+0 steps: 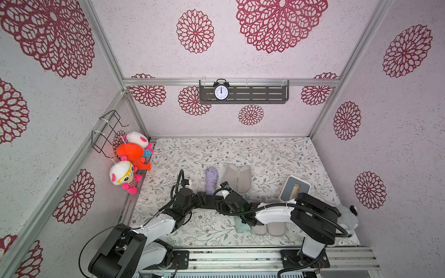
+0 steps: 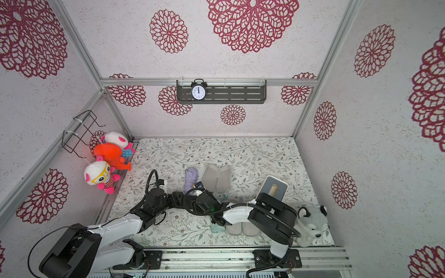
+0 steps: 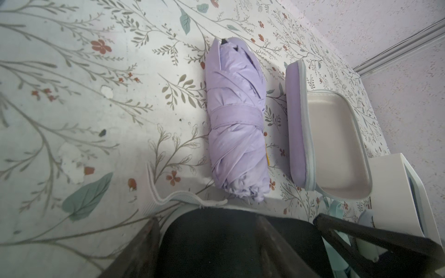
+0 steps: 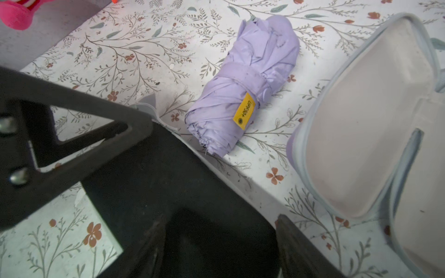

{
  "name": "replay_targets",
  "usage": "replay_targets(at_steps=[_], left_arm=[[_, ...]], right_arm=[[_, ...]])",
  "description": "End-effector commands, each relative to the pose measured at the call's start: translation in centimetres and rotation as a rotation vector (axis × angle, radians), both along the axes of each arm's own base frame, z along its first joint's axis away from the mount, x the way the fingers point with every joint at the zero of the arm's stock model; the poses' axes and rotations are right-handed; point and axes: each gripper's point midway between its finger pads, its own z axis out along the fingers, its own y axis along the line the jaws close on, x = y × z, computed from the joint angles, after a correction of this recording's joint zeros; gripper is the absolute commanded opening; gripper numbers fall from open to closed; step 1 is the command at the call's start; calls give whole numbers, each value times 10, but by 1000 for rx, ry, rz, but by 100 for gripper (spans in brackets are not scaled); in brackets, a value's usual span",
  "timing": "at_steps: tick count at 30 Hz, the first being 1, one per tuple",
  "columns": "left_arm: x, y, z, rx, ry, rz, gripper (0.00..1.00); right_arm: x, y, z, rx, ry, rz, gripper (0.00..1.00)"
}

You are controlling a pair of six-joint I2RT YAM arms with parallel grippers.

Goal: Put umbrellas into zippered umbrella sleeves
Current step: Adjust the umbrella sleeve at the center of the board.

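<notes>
My grippers are about to turn the black sleeve lengthwise and set it on the clear spot nearer me (image 1: 202,223), since it lies crosswise near the lilac umbrella's end (image 3: 245,189).
A black sleeve (image 1: 210,203) with a pale zipper rim lies mid-table between both grippers. My left gripper (image 3: 208,223) straddles one end, one finger against the rim; whether it grips does not show. My right gripper (image 4: 221,223) stands open around the other end of the black sleeve (image 4: 168,180). Just beyond lies the lilac umbrella (image 1: 211,180), strapped shut, beside the open lilac sleeve (image 1: 238,178) with its pale lining up. The mint umbrella (image 1: 242,227) lies next to the open mint sleeve (image 1: 268,228) under the right arm. The black umbrella is out of view.
A white box with a grey top (image 1: 295,189) stands right of the lilac sleeve. A grey plush animal (image 2: 310,223) sits at the front right corner. Plush toys (image 1: 130,154) hang on the left wall, and a clock (image 1: 221,92) sits on the back shelf.
</notes>
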Motion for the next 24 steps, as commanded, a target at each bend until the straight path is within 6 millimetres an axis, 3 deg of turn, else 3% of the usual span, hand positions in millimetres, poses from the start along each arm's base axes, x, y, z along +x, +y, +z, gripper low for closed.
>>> replay_targets(at_steps=[1,4,10,14,18,22,24], left_arm=[[-25,-1,-24,-23,92,-4,64],[-39,0,-32,-40,139,0,60],[-74,-13,-19,-64,159,-26,60],[-92,1,-20,-16,208,-12,70],[-96,16,-11,-3,192,37,73],[-91,31,20,28,99,78,81],[-83,23,35,8,50,45,80]], right_arm=[[-18,26,0,70,43,131,74],[-25,41,0,88,39,217,74],[-24,52,14,113,-3,289,74],[-19,61,25,143,-20,339,74],[-19,63,37,144,-54,360,74],[-17,50,53,165,-81,313,76],[-16,41,55,149,-81,288,77]])
